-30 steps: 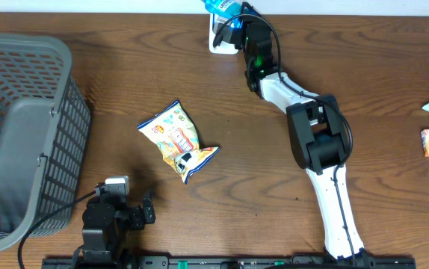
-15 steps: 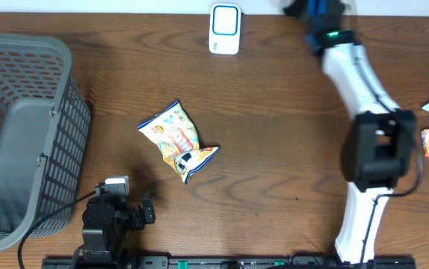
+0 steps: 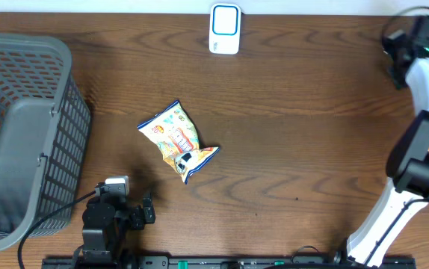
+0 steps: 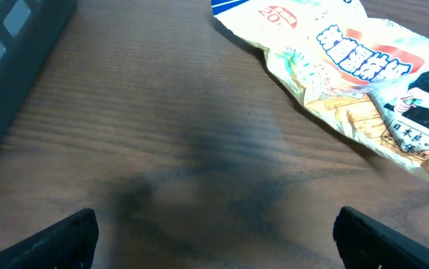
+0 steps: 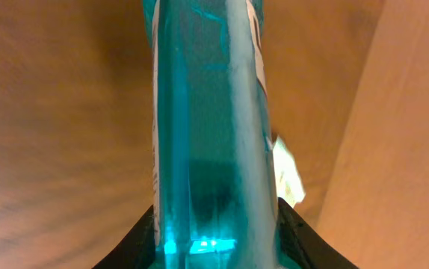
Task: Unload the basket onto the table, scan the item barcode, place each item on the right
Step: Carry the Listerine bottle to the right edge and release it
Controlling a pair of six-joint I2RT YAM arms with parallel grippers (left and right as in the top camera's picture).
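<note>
The teal-blue item point(image 5: 211, 134) is over clear wood next to the white packet point(image 5: 287, 173), so my right gripper goes on lowering the item and lets it go there.
A teal-blue, glossy item point(image 5: 207, 112) fills the middle of the right wrist view, standing tall between the two dark fingers. My right gripper point(image 5: 214, 224) is shut on its lower part. Overhead, that gripper point(image 3: 403, 46) sits at the far back right of the table, and the item itself is hidden by the arm there. The white scanner with a blue frame point(image 3: 224, 28) lies at the back centre, well left of the right gripper. My left gripper point(image 3: 136, 213) rests low at the front left, open, with bare wood between its fingertips point(image 4: 57, 239).
A grey mesh basket point(image 3: 20, 134) takes up the left side. A yellow snack bag point(image 3: 177, 140) lies mid-table, just beyond the left gripper point(image 4: 218, 243) in its wrist view. A small white packet point(image 5: 288, 175) shows behind the held item, beside a pale wall point(image 5: 401, 149).
My right arm has swung from over the scanner at the back centre across to the far right, carrying the blue item. The left arm and snack bag have not moved.
</note>
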